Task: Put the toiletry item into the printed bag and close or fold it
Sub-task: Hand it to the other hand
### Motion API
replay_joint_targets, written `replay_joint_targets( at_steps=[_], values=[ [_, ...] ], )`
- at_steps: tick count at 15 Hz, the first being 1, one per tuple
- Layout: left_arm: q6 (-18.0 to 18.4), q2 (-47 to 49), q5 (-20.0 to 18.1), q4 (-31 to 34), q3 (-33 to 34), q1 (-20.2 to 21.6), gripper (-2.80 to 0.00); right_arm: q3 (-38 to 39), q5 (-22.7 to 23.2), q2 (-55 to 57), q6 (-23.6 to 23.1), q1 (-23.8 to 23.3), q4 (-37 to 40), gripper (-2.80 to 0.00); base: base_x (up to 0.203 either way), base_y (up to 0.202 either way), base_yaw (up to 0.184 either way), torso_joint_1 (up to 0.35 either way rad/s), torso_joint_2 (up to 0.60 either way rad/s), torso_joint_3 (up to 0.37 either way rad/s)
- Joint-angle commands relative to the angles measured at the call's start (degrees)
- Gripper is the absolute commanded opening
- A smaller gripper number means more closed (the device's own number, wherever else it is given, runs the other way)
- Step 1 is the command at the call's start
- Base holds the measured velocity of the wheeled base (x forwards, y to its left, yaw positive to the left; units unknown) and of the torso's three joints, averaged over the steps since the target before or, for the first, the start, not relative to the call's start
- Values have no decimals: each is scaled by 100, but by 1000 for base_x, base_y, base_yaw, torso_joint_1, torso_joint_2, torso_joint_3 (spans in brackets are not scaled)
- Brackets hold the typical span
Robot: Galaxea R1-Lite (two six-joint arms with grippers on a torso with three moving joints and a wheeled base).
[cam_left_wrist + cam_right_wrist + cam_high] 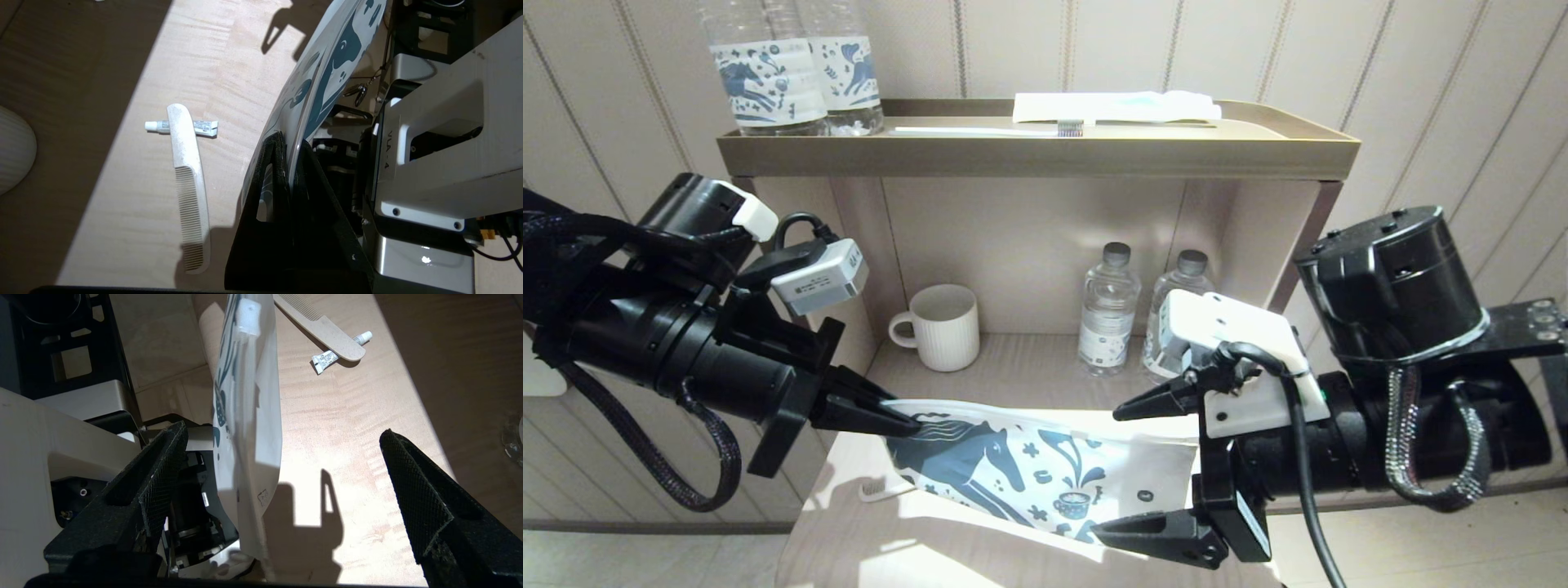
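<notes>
I should clamp the printed bag's loose end (1165,466) with my right gripper, because the white slider (248,316) is away from where my left gripper holds. Then my left gripper can take the slider.
My left gripper (907,425) is shut on the left end of the printed bag (1045,469), a white pouch with a dark blue horse, and holds it above the wooden table. In the left wrist view the pouch (327,69) rises edge-on from the shut gripper (291,141). My right gripper (1104,474) is open, its fingers above and below the pouch's free right end without touching it. The right wrist view shows the pouch (249,416) hanging between the spread fingers of that gripper (282,433). The white comb (188,163) (322,322) lies flat on the table under the pouch; only its teeth (874,488) show in the head view.
A small toothpaste tube (204,127) (327,357) lies under the comb's handle. In the niche behind stand a ribbed white mug (943,327) and two water bottles (1109,306). The upper tray (1037,155) carries labelled bottles (792,65), a toothbrush (988,129) and a wrapped packet (1115,106).
</notes>
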Motion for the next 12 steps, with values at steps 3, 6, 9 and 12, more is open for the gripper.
replay_joint_targets(
  at_steps=[3, 6, 9, 12],
  values=[
    [26, -33, -23, 19, 6, 1, -280, 6, 12, 27, 141, -18, -130, 0, 0, 0, 0, 0, 0, 0],
    [18, -33, -23, 36, 7, 1, -280, -3, 21, 76, 217, -9, -166, -280, 0, 0, 0, 0, 0, 0],
    [32, -6, -23, 19, 15, 1, -280, -33, 130, 94, 260, 8, -167, -280, 0, 0, 0, 0, 0, 0],
    [26, -6, -23, 19, 6, -8, -280, -19, 144, 102, 225, 34, -175, -280, 0, 0, 0, 0, 0, 0]
  ],
)
